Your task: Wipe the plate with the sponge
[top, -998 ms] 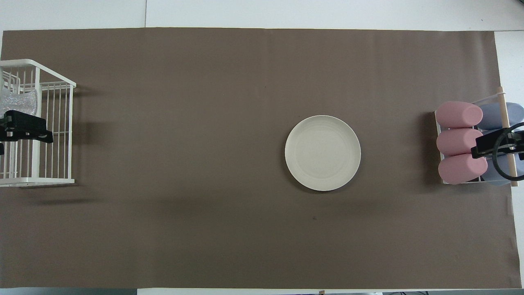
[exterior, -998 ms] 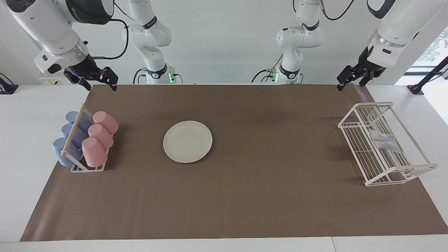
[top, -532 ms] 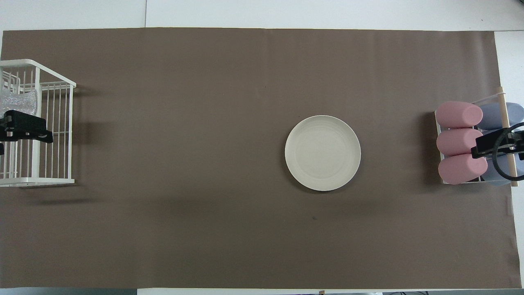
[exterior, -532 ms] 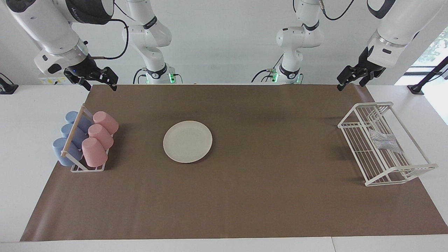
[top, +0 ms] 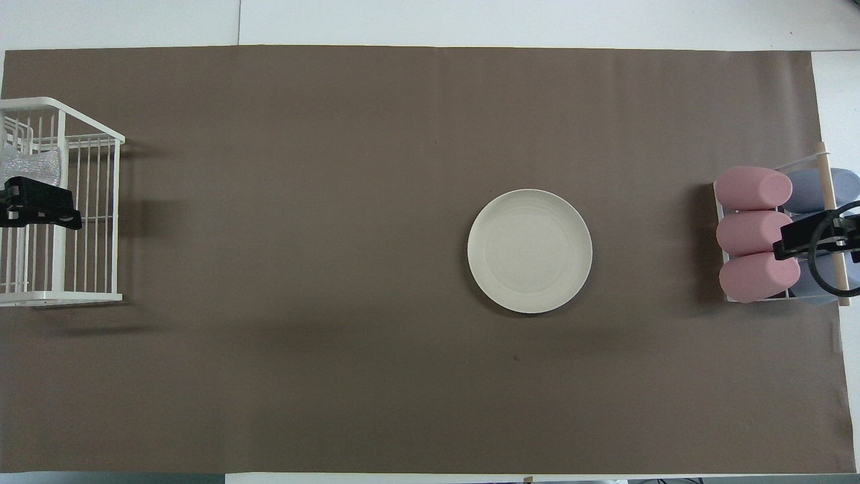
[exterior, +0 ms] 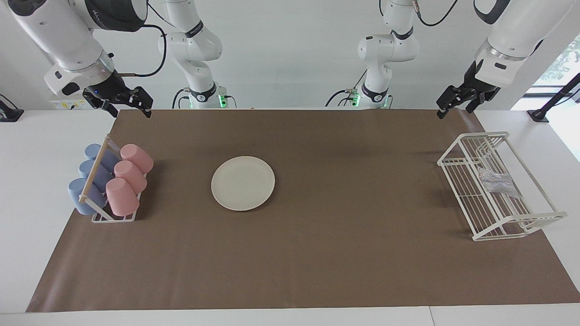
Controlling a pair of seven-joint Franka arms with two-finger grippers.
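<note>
I expect the sponge [top: 33,167] to bend and flare loose corners when I lift it out, since the mesh's upper edge [top: 32,152] dips unevenly inside the white wire rack.
The cream-white plate [exterior: 243,183] [top: 529,251] lies flat on the brown mat, nearer the right arm's end of the table. The silvery mesh sponge [exterior: 498,181] [top: 32,167] rests inside the white wire rack [exterior: 440,160] [top: 119,215] at the left arm's end. My left gripper [exterior: 454,108] [top: 41,208] hangs open and empty, high over the rack's end of the mat, apart from the sponge. My right gripper [exterior: 129,107] [top: 806,245] waits open and empty, high over the cup holder.
A cup holder with three pink cups [exterior: 129,179] [top: 752,232] and blue cups [exterior: 90,181] lying on their sides stands at the right arm's end. The brown mat [exterior: 340,235] covers most of the white table.
The left gripper has shifted slightly over the rack, toward the sponge. The right arm, plate and sponge have not moved.
</note>
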